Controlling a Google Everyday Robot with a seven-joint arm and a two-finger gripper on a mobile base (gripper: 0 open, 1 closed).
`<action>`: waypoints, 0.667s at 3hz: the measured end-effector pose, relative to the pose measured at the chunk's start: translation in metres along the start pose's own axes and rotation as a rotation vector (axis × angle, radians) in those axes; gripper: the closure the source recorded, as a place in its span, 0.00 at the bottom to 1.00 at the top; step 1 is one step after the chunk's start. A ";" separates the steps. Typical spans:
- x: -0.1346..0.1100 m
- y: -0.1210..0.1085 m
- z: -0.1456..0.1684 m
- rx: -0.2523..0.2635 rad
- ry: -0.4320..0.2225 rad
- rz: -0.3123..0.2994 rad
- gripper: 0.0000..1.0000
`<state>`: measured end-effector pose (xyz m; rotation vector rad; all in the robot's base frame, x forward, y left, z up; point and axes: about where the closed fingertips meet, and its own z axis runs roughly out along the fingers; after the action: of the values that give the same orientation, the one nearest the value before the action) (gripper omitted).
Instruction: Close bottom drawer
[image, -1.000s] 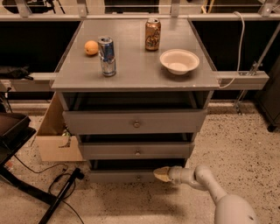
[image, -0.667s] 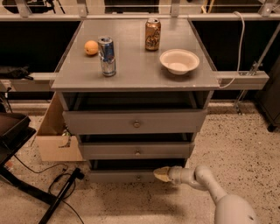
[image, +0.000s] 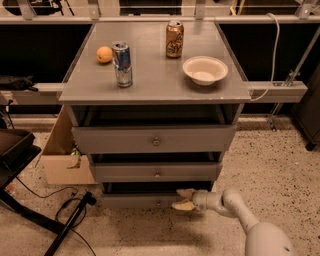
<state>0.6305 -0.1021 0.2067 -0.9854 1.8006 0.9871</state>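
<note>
My gripper's spread fingers sit astride the top edge of the bottom drawer's front (image: 170, 196). Next, I lift clear, back away and push low on its outer face.
The grey cabinet (image: 155, 90) has three drawers, all pulled out a little. The bottom drawer (image: 140, 201) is the lowest one, with a slim grey front and a small round knob (image: 158, 203). My gripper (image: 183, 199) is at the right part of that drawer's front, low by the floor. Its two cream fingers (image: 185, 192) are spread apart, one above the other, with tips against the front panel. The arm (image: 235, 205) comes in from the lower right. The drawer's inside is dark and hidden.
On the cabinet top stand an orange (image: 104, 54), a blue-silver can (image: 122, 64), a brown can (image: 174, 39) and a white bowl (image: 205, 70). A cardboard box (image: 62, 160) sits left of the cabinet. Black cables and a stand leg (image: 70, 220) lie on the speckled floor.
</note>
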 end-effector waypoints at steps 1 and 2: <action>0.000 0.000 0.000 0.000 0.000 0.000 0.00; 0.000 0.000 0.000 0.000 0.000 0.000 0.03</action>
<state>0.6305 -0.1020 0.2066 -0.9854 1.8006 0.9872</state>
